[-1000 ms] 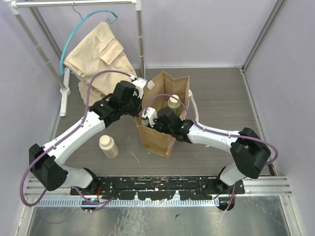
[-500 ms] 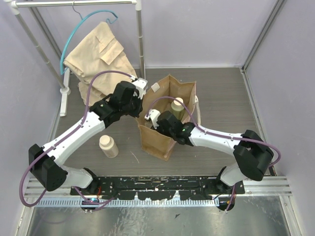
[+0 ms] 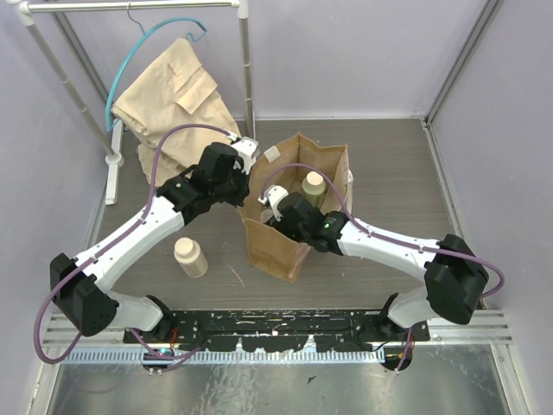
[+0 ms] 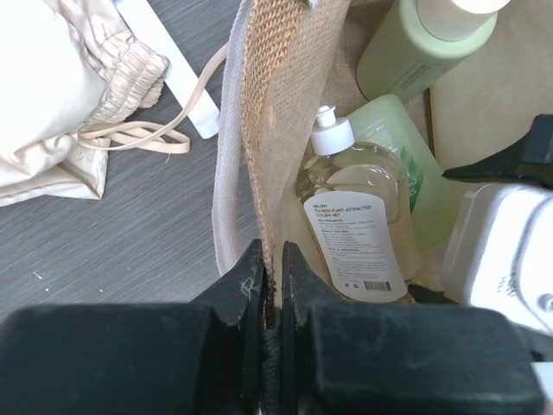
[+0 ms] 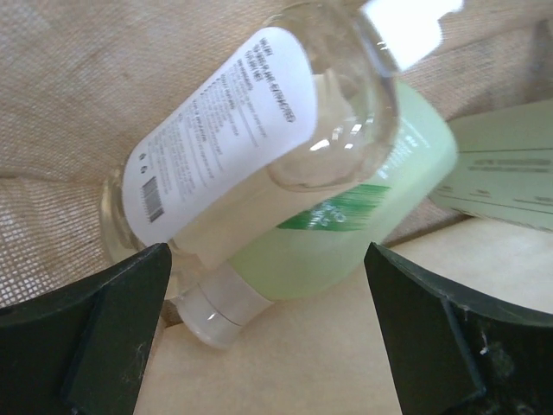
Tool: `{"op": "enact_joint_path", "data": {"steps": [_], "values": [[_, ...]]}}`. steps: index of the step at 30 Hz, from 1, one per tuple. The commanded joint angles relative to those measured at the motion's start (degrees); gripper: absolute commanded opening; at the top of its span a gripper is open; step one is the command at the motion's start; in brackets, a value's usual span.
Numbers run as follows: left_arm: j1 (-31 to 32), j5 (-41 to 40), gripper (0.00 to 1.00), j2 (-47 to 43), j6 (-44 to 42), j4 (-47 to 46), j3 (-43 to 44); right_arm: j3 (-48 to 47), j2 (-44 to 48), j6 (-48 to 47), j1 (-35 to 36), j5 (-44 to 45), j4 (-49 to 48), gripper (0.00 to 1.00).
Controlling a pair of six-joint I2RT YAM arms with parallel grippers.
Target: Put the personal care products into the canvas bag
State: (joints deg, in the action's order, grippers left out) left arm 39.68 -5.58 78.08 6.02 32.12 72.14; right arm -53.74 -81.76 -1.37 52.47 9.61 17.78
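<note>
My right gripper should hold the opposite rim (image 3: 348, 169) while my left gripper takes the bottle, because the cream bottle (image 3: 191, 258) is closer to my left gripper, which is pinching the bag's rim.
The tan canvas bag (image 3: 278, 251) stands open mid-table. My left gripper (image 3: 251, 183) is shut on the bag's left rim (image 4: 275, 130), jaws pinching the weave (image 4: 272, 270). My right gripper (image 3: 278, 201) is inside the bag, open and empty (image 5: 268, 322). Before it lies the amber white-capped bottle (image 5: 251, 121), resting on a light green bottle (image 5: 354, 225). Both show in the left wrist view, amber (image 4: 356, 220) and green (image 4: 413, 164). Another green bottle with a cream top (image 3: 314, 185) stands in the bag (image 4: 423, 47). The cream bottle (image 3: 190, 257) stands on the table left of the bag.
A beige folded garment (image 3: 173, 95) hangs on a white rack (image 3: 247, 69) at the back left, its drawstring (image 4: 147, 134) trailing near the bag. The rack's base (image 3: 112, 173) sits left. Walls close in on both sides.
My right gripper has moved right and up, away from the bottles in the bag. The bag's far side and the cream-topped green bottle have shifted right a little. The left arm has stayed put.
</note>
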Motion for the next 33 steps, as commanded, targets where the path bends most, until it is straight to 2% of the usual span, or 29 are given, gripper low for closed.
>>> {"op": "enact_joint_path", "data": {"steps": [1, 7, 11, 17, 18, 19, 22, 25, 26, 33], "values": [[-0.3, -0.3, 0.00, -1.0, -0.6, -0.2, 0.1, -4.2, 3.8, 1.8, -2.4, 5.9, 4.6, 1.00], [-0.2, 0.9, 0.00, -0.2, -1.0, 1.1, 0.8, -6.0, 11.8, 4.3, -7.1, 8.5, 6.1, 1.00], [-0.3, 1.1, 0.00, 1.4, -1.8, 2.3, 2.0, -8.9, 16.3, 4.9, -7.4, 12.8, 10.3, 1.00], [-0.2, 1.5, 0.00, 3.0, -1.6, 2.0, 3.3, -10.8, 20.4, 5.9, -7.4, 13.1, 14.6, 1.00], [-0.3, 1.5, 0.06, 3.1, -1.5, 2.1, 3.9, -10.9, 20.5, 5.8, -7.5, 14.4, 15.0, 1.00], [-0.2, 1.5, 0.17, 3.3, -1.5, 2.4, 4.4, -10.8, 20.4, 5.6, -7.5, 16.2, 15.2, 1.00], [-0.2, 0.7, 0.58, 2.8, -1.4, 3.4, 6.4, -10.8, 20.1, 5.0, -8.1, 18.1, 14.9, 1.00], [-0.3, -1.0, 0.92, 1.4, -1.2, 3.8, 7.8, -12.1, 19.1, 5.1, -11.2, 15.6, 14.0, 1.00], [-0.2, -1.7, 1.00, 0.8, -1.2, 3.9, 8.3, -12.6, 18.6, 5.0, -12.6, 14.9, 13.7, 1.00], [-0.3, -9.8, 0.98, -6.7, -0.6, 7.0, 9.6, -16.9, 17.4, 4.1, -18.6, 13.8, 11.7, 1.00]]}}
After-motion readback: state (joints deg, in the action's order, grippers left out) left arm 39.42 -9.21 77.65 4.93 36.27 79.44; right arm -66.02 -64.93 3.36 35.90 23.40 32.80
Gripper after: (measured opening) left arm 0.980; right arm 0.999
